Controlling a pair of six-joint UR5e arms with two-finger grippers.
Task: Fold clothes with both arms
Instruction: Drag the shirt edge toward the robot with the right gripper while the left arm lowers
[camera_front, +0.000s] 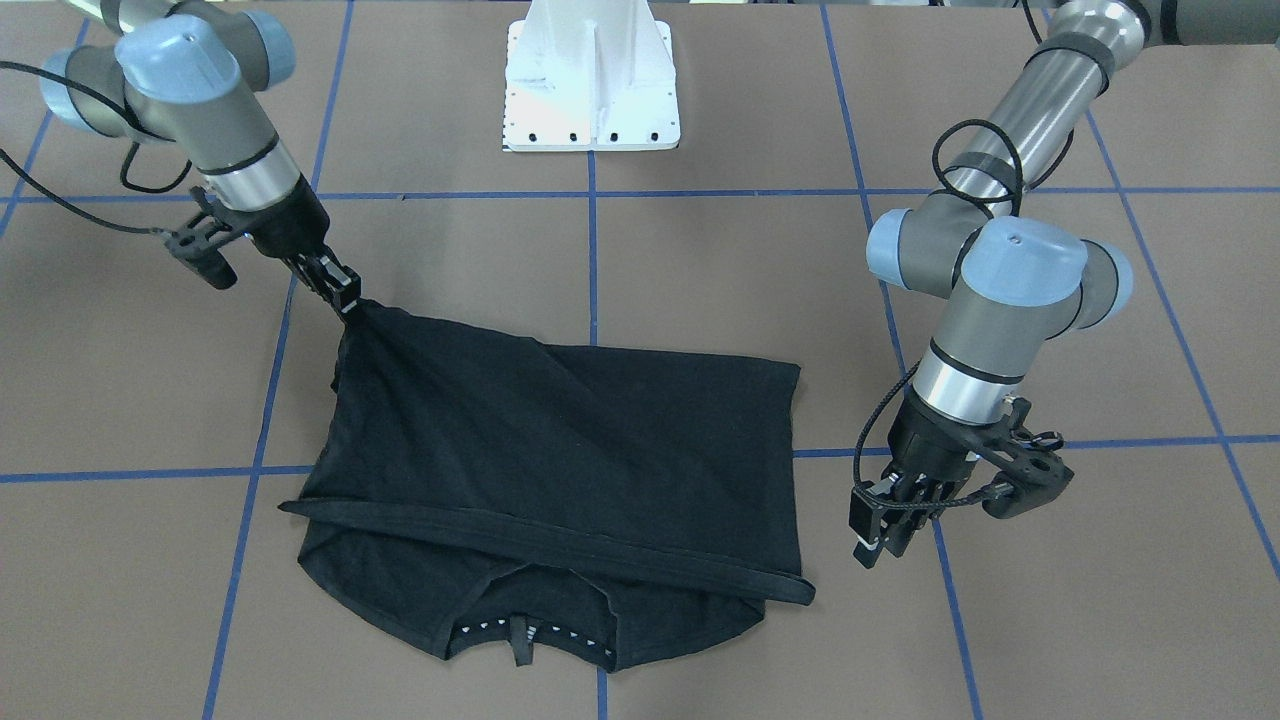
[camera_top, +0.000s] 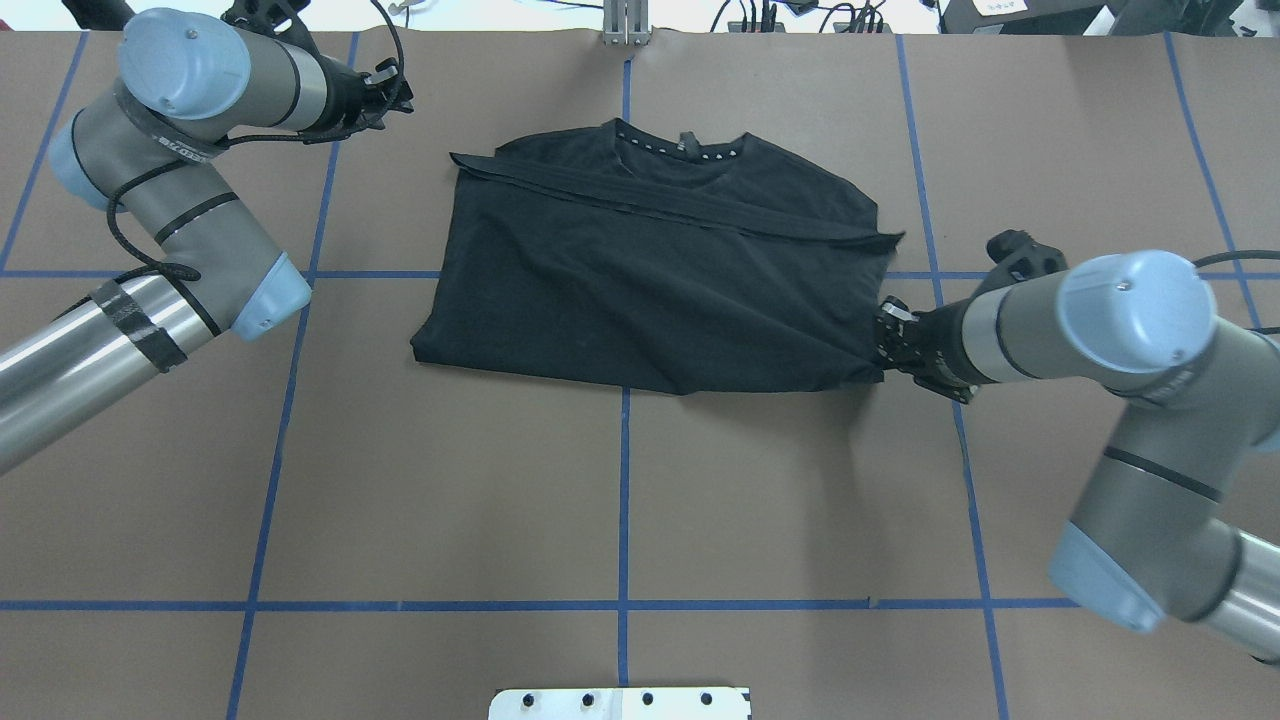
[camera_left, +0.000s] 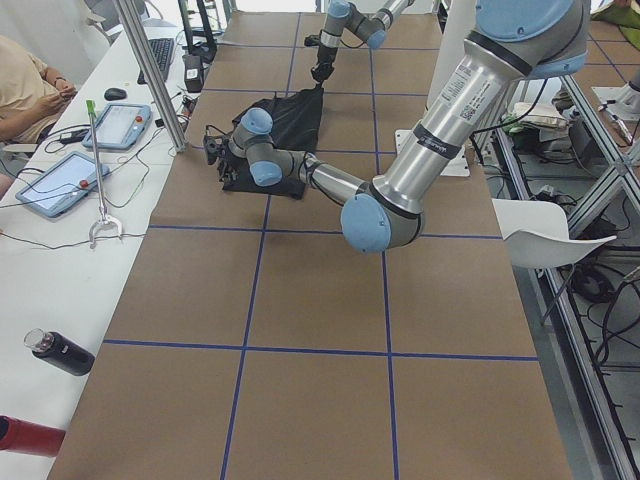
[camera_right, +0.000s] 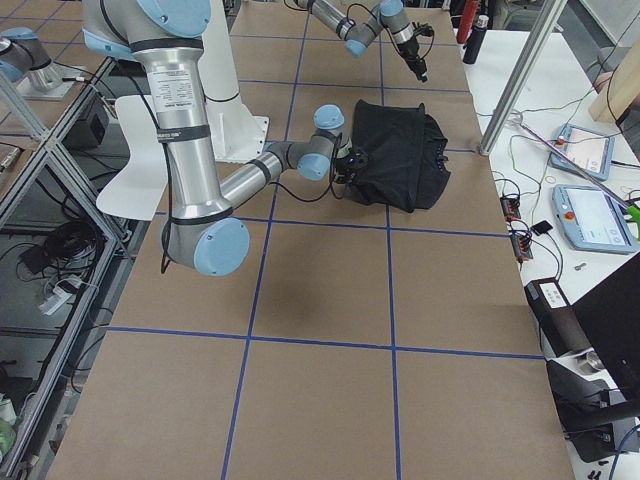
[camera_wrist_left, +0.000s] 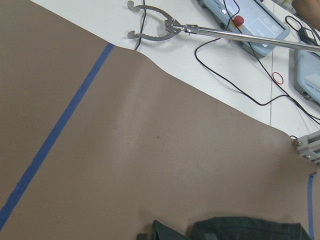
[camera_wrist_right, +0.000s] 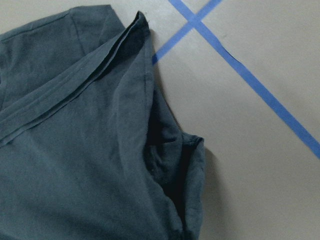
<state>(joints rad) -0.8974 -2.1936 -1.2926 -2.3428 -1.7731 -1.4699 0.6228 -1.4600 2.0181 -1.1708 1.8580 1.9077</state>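
The robot's right gripper is holding the shirt's near corner (camera_front: 375, 317), and the table is open toward the white base mount. The gripper goes on pulling until the corner is past the blue tape (camera_front: 417, 194).
The black T-shirt (camera_front: 560, 450) lies folded on the brown table, collar with small white marks (camera_front: 530, 630) on the far side from the robot; its logo is hidden. It also shows in the overhead view (camera_top: 640, 280). My right gripper (camera_front: 350, 300) is shut on a corner of the shirt and holds it slightly raised, so the cloth tents up to it; in the overhead view this gripper (camera_top: 882, 340) is at the shirt's right edge. My left gripper (camera_front: 880, 540) is open and empty, off the shirt's other side, also seen overhead (camera_top: 398, 92). The right wrist view shows bunched shirt layers (camera_wrist_right: 75, 150).
The white base mount (camera_front: 590, 90) stands at the robot's side of the table. Blue tape lines (camera_top: 625, 500) grid the brown surface. Along the table's long side, across from the base mount, a white bench holds tablets (camera_left: 60, 180), a grabber tool (camera_wrist_left: 150, 25) and bottles (camera_left: 60, 352).
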